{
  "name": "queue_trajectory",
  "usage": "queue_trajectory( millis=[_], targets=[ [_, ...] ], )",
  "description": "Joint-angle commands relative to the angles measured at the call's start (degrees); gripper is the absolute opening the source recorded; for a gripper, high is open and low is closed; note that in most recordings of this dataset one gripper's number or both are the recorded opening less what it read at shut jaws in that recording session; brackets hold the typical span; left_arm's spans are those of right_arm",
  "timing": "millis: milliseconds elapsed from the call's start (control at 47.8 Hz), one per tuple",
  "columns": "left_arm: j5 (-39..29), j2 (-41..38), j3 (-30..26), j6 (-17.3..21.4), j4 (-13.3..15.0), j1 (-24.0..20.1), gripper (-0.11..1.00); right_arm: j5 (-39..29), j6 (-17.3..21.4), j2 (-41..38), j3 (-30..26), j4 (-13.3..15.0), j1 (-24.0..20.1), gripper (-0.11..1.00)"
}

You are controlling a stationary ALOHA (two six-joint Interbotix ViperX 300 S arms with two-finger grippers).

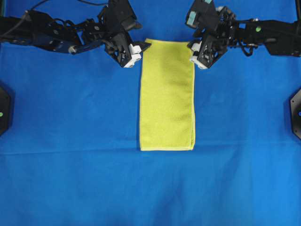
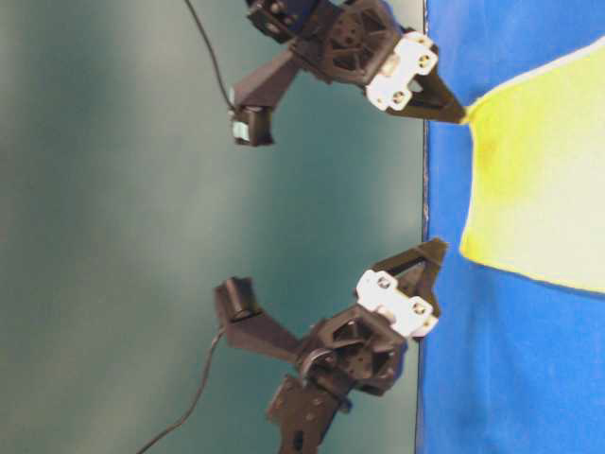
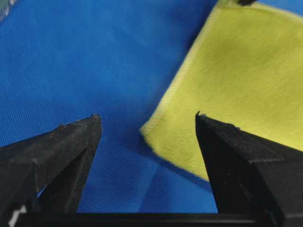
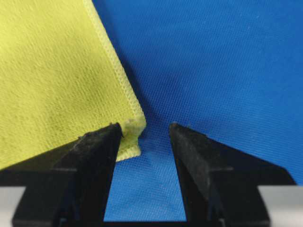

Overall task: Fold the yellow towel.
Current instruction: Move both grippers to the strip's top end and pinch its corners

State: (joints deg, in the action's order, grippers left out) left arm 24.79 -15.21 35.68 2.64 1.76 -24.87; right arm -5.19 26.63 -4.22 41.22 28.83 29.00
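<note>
The yellow towel's far end [image 1: 168, 46] will fold over in one piece when the robot carries it nearer, because both towel layers [image 4: 134, 136] lie together at the towel's far corner.
The yellow towel [image 1: 167, 94] lies flat on the blue sheet [image 1: 70, 117], doubled over into a long narrow strip running from far to near. Two layers show along its right edge. My left gripper [image 1: 140, 52] is open and empty, low at the towel's far left corner. In the left wrist view that corner [image 3: 156, 127] lies between the spread fingers of the gripper [image 3: 147, 118]. My right gripper [image 1: 195, 56] is open and empty at the far right corner. In the right wrist view its left finger [image 4: 94, 151] overlaps the layered corner of the towel [image 4: 52, 80]. The towel also shows in the table-level view [image 2: 539, 180].
The blue sheet covers the whole table, with a faint crease [image 1: 70, 153] across its near part. Black mounts sit at the left edge [image 1: 3, 110] and the right edge [image 1: 296, 113]. Both arms stretch along the far side.
</note>
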Motion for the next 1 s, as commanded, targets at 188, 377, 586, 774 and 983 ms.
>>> queue_trajectory(
  millis=[188,377,586,774,983],
  targets=[
    [0.26,-3.43,-2.55,-0.09,-0.09,-1.05,0.71,0.79,0.53,-2.02,-0.53,0.0,1.23,0.51],
    [0.26,-5.71,-2.81,0.0,-0.09,-0.53,0.47,2.37,0.97,-3.34,-0.35,-0.35,0.18,0.49],
    [0.26,-5.89,-2.81,0.09,-0.09,0.0,0.24,1.76,1.05,-4.04,-0.09,-2.72,-1.05,0.36],
    [-0.26,-5.89,-2.9,0.7,-0.09,0.18,0.19,1.05,1.05,-4.04,0.88,-3.6,-1.32,0.06],
    [-0.7,-5.8,-2.99,0.97,-0.09,0.18,0.05,1.05,1.05,-3.96,0.7,-3.6,-1.32,0.06]
  ],
)
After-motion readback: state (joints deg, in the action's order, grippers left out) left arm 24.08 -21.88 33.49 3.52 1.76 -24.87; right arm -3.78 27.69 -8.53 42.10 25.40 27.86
